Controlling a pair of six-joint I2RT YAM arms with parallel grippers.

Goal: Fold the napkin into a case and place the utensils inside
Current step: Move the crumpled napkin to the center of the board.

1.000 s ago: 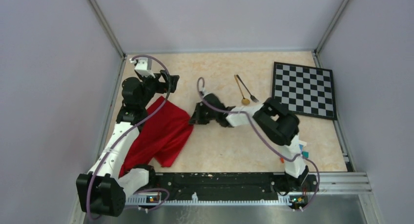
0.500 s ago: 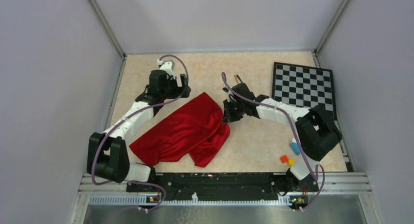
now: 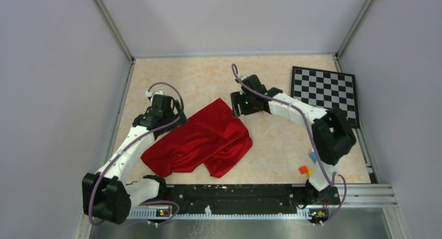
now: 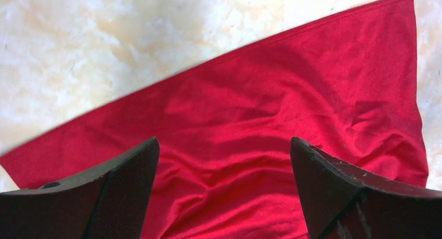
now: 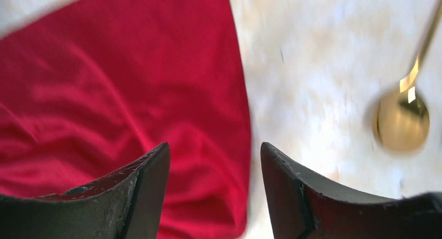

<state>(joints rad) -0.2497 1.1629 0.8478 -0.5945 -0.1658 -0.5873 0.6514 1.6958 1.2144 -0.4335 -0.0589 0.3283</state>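
Note:
Next, I turn my left gripper back to the hem's near corner (image 3: 144, 157) before both grippers lift the napkin, because my left gripper is hovering above the middle of the rumpled napkin's hem (image 4: 206, 67).
The deep-red napkin (image 3: 200, 140) lies loose and rumpled on the table, partly doubled over at its near right side; no case is in view. My left gripper (image 3: 174, 118) hovers open at its far left edge, fingers wide over the red napkin (image 4: 250, 109) and holding nothing. At the cloth's far right corner, my right gripper (image 3: 238, 110) is open just above the napkin (image 5: 120, 93), its fingers straddling the right hem. Of the utensils, a gold spoon (image 5: 401, 122) shows on the bare table to the right of that gripper; in the top view the right arm covers that spot.
A black-and-white checkered board (image 3: 326, 96) lies at the far right. Small coloured blocks (image 3: 307, 168) sit near the right arm's base. Metal rails and walls bound the tabletop (image 3: 208, 77).
The right gripper has opened and let go of the napkin's corner after dragging the cloth rightward, then lifted slightly away. The left arm has drawn back toward the near left.

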